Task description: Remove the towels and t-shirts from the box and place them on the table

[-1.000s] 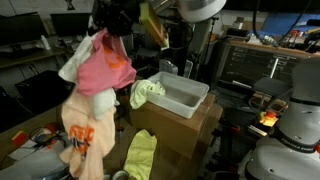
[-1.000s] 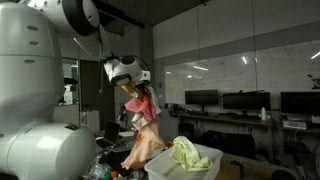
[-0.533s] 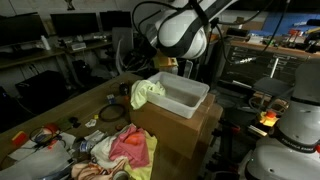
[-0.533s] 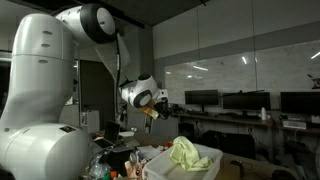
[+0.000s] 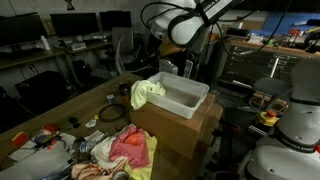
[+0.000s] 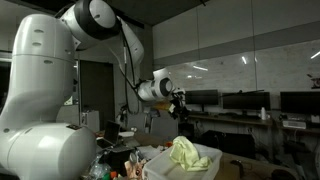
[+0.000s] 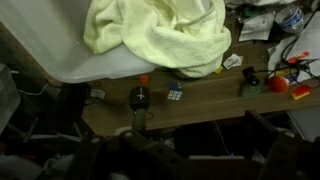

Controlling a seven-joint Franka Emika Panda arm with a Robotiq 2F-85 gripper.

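My open gripper is hovering over the wooden table (image 7: 185,112), past the white box, so I need to go back and grab the towel by its overhanging end (image 5: 139,98).
A yellow-green towel (image 5: 146,92) hangs over the left rim of the white box (image 5: 185,97); it also shows as the towel (image 6: 185,152) in the box (image 6: 205,160). From above, the wrist view has the towel (image 7: 165,35) bunched in the box's corner (image 7: 70,62). A heap of pink, orange and yellow towels and t-shirts (image 5: 122,148) lies on the table (image 5: 60,112). My gripper (image 6: 180,100) hovers beyond the box, past the table's edge, open and empty. Its dark fingers (image 7: 100,155) stand wide apart in the wrist view, gripper (image 7: 190,150).
The white box rests on a cardboard carton (image 5: 185,128). On the wooden table beside it lie a Rubik's cube (image 7: 175,94), a black knobbed object (image 7: 140,98) and small red items (image 7: 277,83). Monitors (image 5: 80,22) line the back; a white machine (image 5: 296,120) stands at the right.
The gripper let go of the pink and orange clothes, which dropped onto the table. The jaws opened wide and the arm swung down and over toward the white box.
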